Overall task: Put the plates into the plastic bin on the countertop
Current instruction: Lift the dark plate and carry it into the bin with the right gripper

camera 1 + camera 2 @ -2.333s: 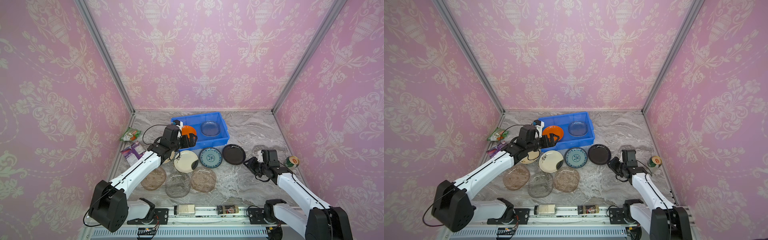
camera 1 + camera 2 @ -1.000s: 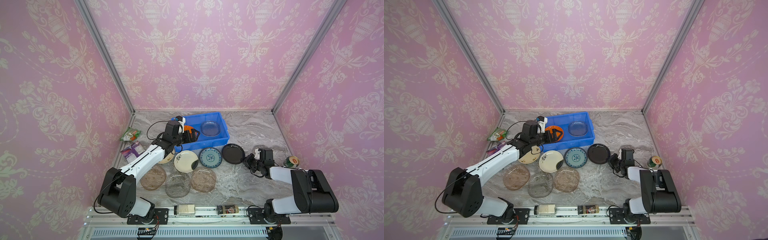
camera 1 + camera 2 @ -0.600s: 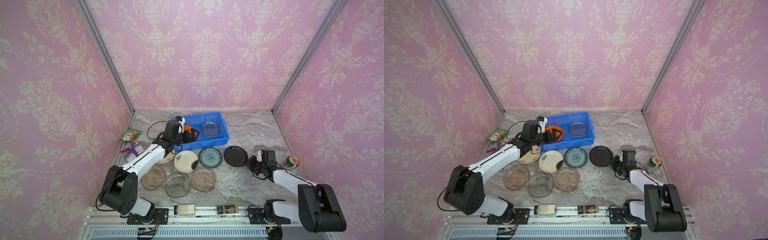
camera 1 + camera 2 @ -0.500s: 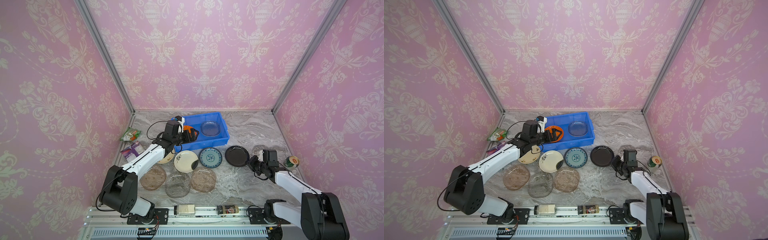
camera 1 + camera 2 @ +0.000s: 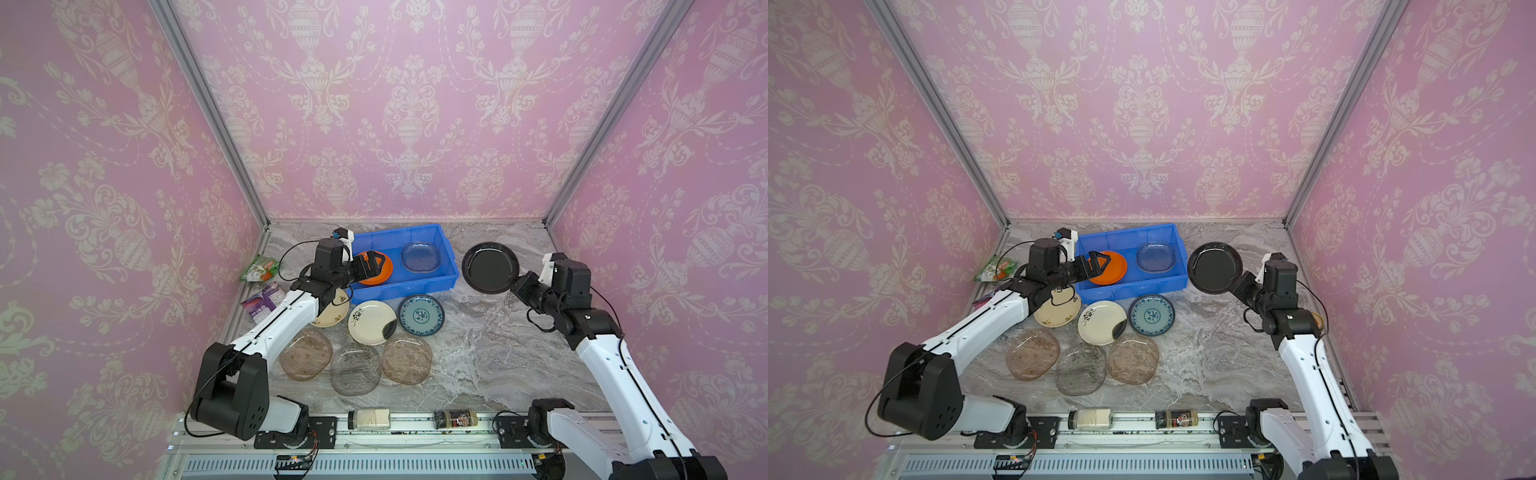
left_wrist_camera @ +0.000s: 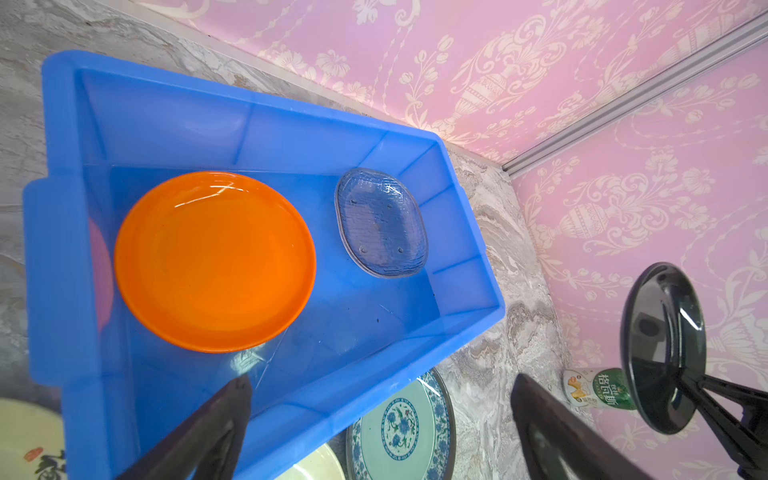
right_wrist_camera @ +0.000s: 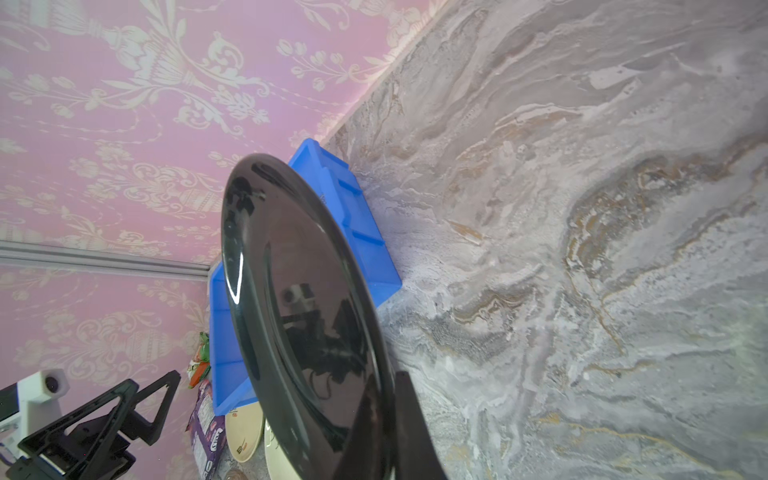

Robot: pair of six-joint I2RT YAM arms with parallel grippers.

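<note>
My right gripper is holding the black plate (image 5: 1214,267) face up and reaching toward the bin, so it should keep going over the bin's side and let go just above the orange plate (image 5: 1113,270).
The blue plastic bin (image 5: 451,275) (image 5: 1179,283) stands at the back of the marble countertop (image 5: 490,353). An orange plate (image 6: 214,262) and a clear glass plate (image 6: 380,222) lie in it. My left gripper (image 5: 370,266) (image 6: 382,381) hangs open just above the orange plate, holding nothing. My right gripper (image 5: 517,286) (image 7: 386,399) is shut on the rim of the black plate (image 5: 490,268) (image 7: 299,299), which hangs tilted in the air to the right of the bin. In front of the bin lie two cream plates (image 5: 332,309) (image 5: 370,322), a teal plate (image 5: 421,314) and three tinted glass plates (image 5: 356,368).
Snack packets (image 5: 259,268) (image 5: 264,301) lie by the left wall. Two jars (image 5: 369,418) (image 5: 456,417) rest on the front rail. A green-labelled can (image 6: 598,388) stands near the right wall. Pink walls close in on three sides.
My right gripper has closed on the black plate, lifted it off the countertop and carried it up beside the bin. The left gripper stays open over the orange plate.
</note>
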